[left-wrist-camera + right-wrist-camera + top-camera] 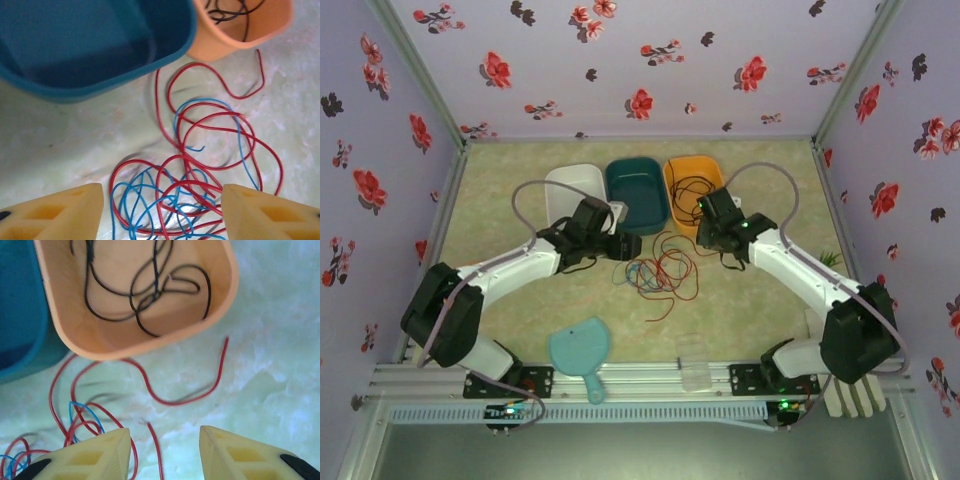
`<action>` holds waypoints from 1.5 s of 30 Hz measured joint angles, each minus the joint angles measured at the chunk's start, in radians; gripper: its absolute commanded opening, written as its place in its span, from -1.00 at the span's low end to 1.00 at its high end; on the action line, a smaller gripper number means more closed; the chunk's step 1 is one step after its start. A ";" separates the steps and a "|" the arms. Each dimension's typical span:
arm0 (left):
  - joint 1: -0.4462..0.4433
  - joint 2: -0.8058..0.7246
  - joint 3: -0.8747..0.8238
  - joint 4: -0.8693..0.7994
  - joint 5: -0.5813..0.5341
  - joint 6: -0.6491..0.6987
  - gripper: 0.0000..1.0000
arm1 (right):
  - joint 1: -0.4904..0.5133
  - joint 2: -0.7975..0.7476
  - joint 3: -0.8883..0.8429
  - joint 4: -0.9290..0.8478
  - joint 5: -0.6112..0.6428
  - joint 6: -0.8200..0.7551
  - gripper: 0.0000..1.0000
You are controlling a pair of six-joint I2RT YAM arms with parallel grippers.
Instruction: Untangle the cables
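Note:
The blue cable (pixel 642 272) under my left gripper has red loops running through it, so my right gripper should grab the outer red loop (pixel 696 275) and pull it away from the blue cable.
The cables are a loose red and blue tangle (pixel 660 272) lying on the table between my two grippers. In the left wrist view the tangle (pixel 187 167) lies right under my left gripper (pixel 162 215), which is open, its yellow fingers (pixel 55 212) wide apart with nothing held. My left gripper (pixel 625 245) hovers at the tangle's left edge. A black cable (pixel 692 192) lies coiled inside the orange bin (pixel 75 335). My right gripper (pixel 165 450) is open in front of that bin. A loose end of the red cable (pixel 170 402) runs between its fingers without being gripped.
Three bins stand in a row at the back: white (pixel 570 185), teal (pixel 637 195) and orange (pixel 692 160). A light blue paddle-shaped lid (pixel 580 350) and a small clear container (pixel 695 365) lie near the front edge. Flowered walls enclose the table.

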 measured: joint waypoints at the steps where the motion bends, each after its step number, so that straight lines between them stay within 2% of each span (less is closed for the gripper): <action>1: -0.006 0.003 0.023 -0.019 0.000 0.013 0.37 | 0.006 -0.011 -0.027 0.006 0.003 0.027 -0.15; 8: -0.071 0.072 0.138 -0.120 -0.003 0.105 0.39 | 0.023 -0.052 -0.139 0.061 -0.008 0.160 -0.18; 13: -0.122 0.125 0.182 -0.209 -0.013 0.239 0.39 | 0.042 -0.051 -0.172 0.119 -0.065 0.218 -0.22; 19: -0.127 0.154 0.215 -0.271 -0.038 0.419 0.36 | 0.075 -0.019 -0.174 0.163 -0.130 0.266 -0.25; 25: -0.127 0.183 0.226 -0.283 -0.040 0.529 0.30 | 0.097 0.026 -0.174 0.178 -0.169 0.291 -0.30; 45: -0.127 0.302 0.269 -0.268 -0.010 0.630 0.26 | 0.097 0.120 -0.174 0.188 -0.181 0.312 -0.36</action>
